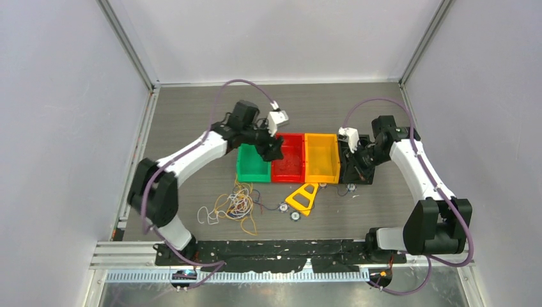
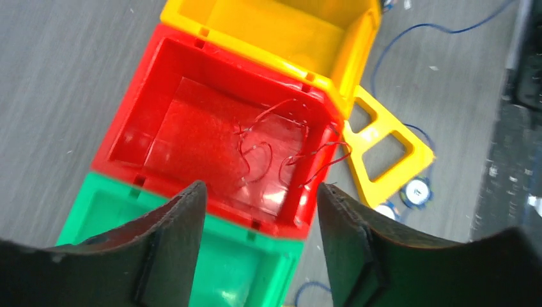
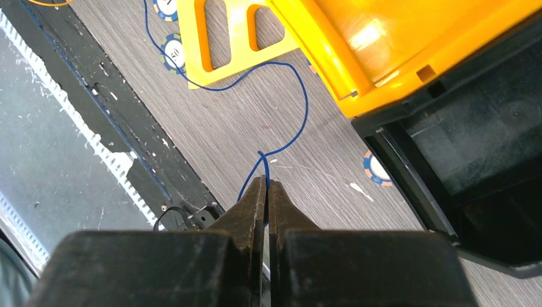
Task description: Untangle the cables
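My right gripper should grab the blue cable close to the tangle (image 1: 266, 206) and lift it clear, because the cable still runs from my right gripper into the tangle (image 1: 244, 202).
A loose tangle of yellow, white and blue cables (image 1: 233, 204) lies on the table in front of the green tray (image 1: 250, 171). A red cable (image 2: 271, 150) lies coiled in the red tray (image 2: 144, 96), with one loop hanging over its near rim. My left gripper (image 2: 260, 188) is open and empty, hovering above the red and green trays' shared wall; the top view shows it too (image 1: 273, 149). My right gripper (image 3: 266, 182) is shut on a thin blue cable (image 3: 305, 109), which runs across the table over a corner of the yellow triangle. It is by the black tray (image 1: 358, 167).
An orange tray (image 1: 321, 173) stands between the red and black trays. A yellow triangular frame (image 1: 303, 197) lies in front of them, with small round discs (image 1: 295, 215) beside it. A black strip (image 1: 281, 248) runs along the near table edge.
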Robot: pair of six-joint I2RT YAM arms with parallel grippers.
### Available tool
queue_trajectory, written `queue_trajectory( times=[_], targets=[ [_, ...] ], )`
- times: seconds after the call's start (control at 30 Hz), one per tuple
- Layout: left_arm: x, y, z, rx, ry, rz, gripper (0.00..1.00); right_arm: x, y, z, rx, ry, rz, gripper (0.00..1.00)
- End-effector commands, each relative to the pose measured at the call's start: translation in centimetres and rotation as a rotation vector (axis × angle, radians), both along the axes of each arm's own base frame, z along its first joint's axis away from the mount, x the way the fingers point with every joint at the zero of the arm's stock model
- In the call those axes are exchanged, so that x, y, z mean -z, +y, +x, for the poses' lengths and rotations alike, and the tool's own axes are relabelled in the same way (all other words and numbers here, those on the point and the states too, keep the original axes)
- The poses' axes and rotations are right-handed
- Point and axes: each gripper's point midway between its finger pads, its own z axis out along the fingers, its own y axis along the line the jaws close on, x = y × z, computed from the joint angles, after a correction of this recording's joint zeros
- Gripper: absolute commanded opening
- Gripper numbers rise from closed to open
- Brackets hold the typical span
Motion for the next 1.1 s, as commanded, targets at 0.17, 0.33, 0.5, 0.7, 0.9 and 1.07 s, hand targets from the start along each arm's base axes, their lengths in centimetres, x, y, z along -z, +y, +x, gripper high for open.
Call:
queue_trajectory(
  times=[0.17, 0.33, 0.5, 0.7, 0.9, 1.07],
  targets=[
    [-7.1, 9.3, -9.3, 0.229, -0.137, -0.041, 0.73, -2.1, 4.3, -2.5, -0.226, -0.143, 0.002, 0.05],
    [-3.9, 12.4, -12.1, 0.293, -0.175, 0.038, 0.71, -1.1, 8.7, -3.9, -0.376, -0.232, -0.02, 0.05],
    [0.7, 14.5, -14.2, 0.379, -0.24, 0.131, 0.71, -0.1, 12.9, -3.1, -0.442, -0.27, -0.045, 0.07],
    [4.2, 16.7, -14.9, 0.426, -0.251, 0.238, 0.69, 1.1, 19.1, -3.0, -0.506, -0.305, -0.056, 0.1],
    [4.3, 17.8, -15.0, 0.411, -0.275, 0.237, 0.7, 4.9, 21.6, -2.6, -0.502, -0.286, -0.122, 0.2],
    [4.7, 18.2, -14.9, 0.4, -0.275, 0.237, 0.71, 7.2, 21.7, -2.6, -0.498, -0.233, -0.159, 0.25]
  ],
)
